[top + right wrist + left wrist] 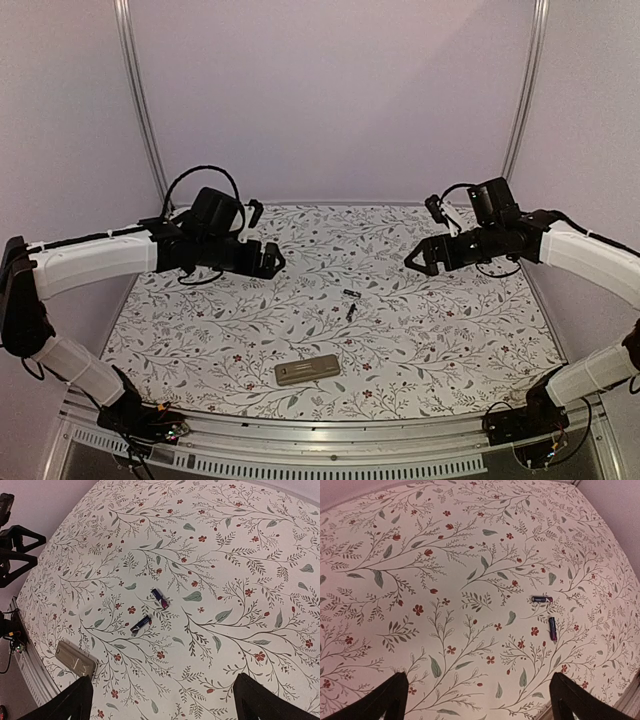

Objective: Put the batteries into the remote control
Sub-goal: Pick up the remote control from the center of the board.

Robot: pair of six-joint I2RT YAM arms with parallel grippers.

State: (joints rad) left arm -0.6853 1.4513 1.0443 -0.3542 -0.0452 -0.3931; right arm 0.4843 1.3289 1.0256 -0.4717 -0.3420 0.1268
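Note:
I should keep moving my open right gripper to the remote control's nearer end (331, 364) and close it across that end, with the remote control back up (303, 371) and clear of the batteries.
Two small dark batteries lie near the table's middle, one (351, 293) behind the other (351, 312). They also show in the left wrist view (542, 599) (552, 628) and the right wrist view (160, 598) (140, 624). The tan-grey remote control (308, 370) lies back up near the front edge, also in the right wrist view (75, 659). My left gripper (272, 260) hovers open and empty, left of the batteries. My right gripper (418, 258) hovers open and empty, right of them. Both sets of fingers (385, 700) (75, 700) are spread wide.
The table wears a floral cloth (250, 330). A metal rail (330, 432) runs along the front edge. Lilac walls and two upright metal posts (140, 100) close in the back and sides.

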